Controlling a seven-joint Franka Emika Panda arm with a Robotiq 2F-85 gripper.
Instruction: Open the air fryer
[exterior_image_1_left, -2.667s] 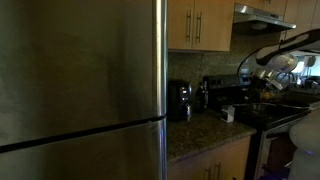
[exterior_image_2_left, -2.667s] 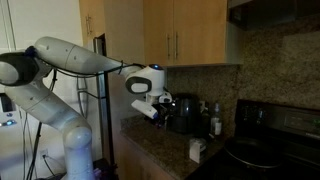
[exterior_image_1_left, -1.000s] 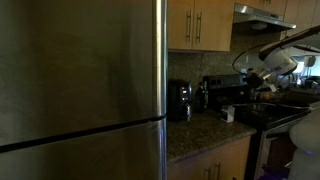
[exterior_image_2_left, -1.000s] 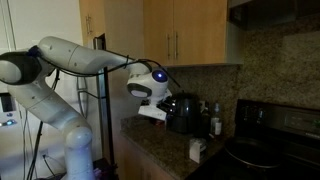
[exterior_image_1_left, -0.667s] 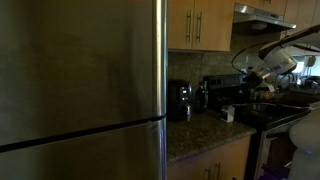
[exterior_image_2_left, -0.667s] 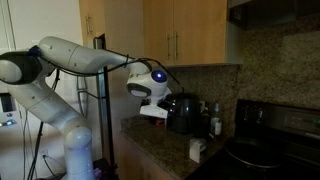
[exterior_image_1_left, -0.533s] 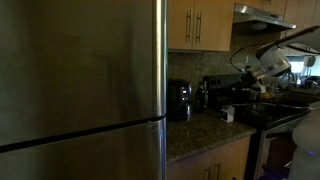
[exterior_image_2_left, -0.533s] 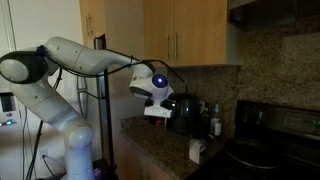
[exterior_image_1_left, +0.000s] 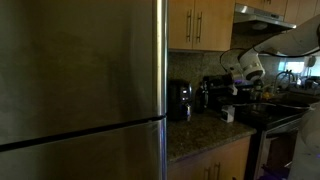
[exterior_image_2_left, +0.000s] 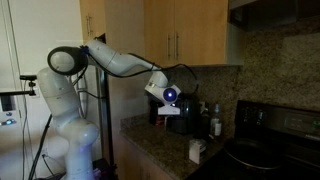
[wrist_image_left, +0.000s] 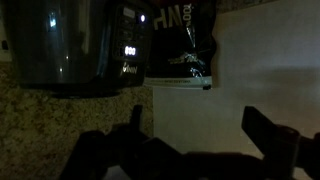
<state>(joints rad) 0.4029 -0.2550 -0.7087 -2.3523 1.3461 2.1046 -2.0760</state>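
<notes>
My gripper is too high and beside the air fryer's lit panel (wrist_image_left: 130, 48); next I lower and align it with the front handle.
The air fryer (exterior_image_1_left: 180, 100) is a small rounded black appliance on the granite counter beside the fridge. In an exterior view it (exterior_image_2_left: 190, 115) stands just behind my gripper (exterior_image_2_left: 170, 112), which partly hides it. In the wrist view its dark glossy body (wrist_image_left: 60, 45) fills the upper left. My gripper (wrist_image_left: 200, 130) is open and empty. Its two dark fingers are spread wide, high over the counter, a little short of the air fryer and to its right. In an exterior view my wrist (exterior_image_1_left: 243, 68) hangs over the counter's right part.
A big steel fridge (exterior_image_1_left: 80, 90) fills the left. Wooden cabinets (exterior_image_1_left: 200, 25) hang above the granite counter (exterior_image_1_left: 200, 130). A black bag stands next to the air fryer. A small white box (exterior_image_2_left: 197, 150) and a black stove (exterior_image_2_left: 270, 150) are nearby.
My arm has swung in toward the counter. The wrist has moved down and closer to the air fryer, and the elbow has risen. The gripper has stayed open.
</notes>
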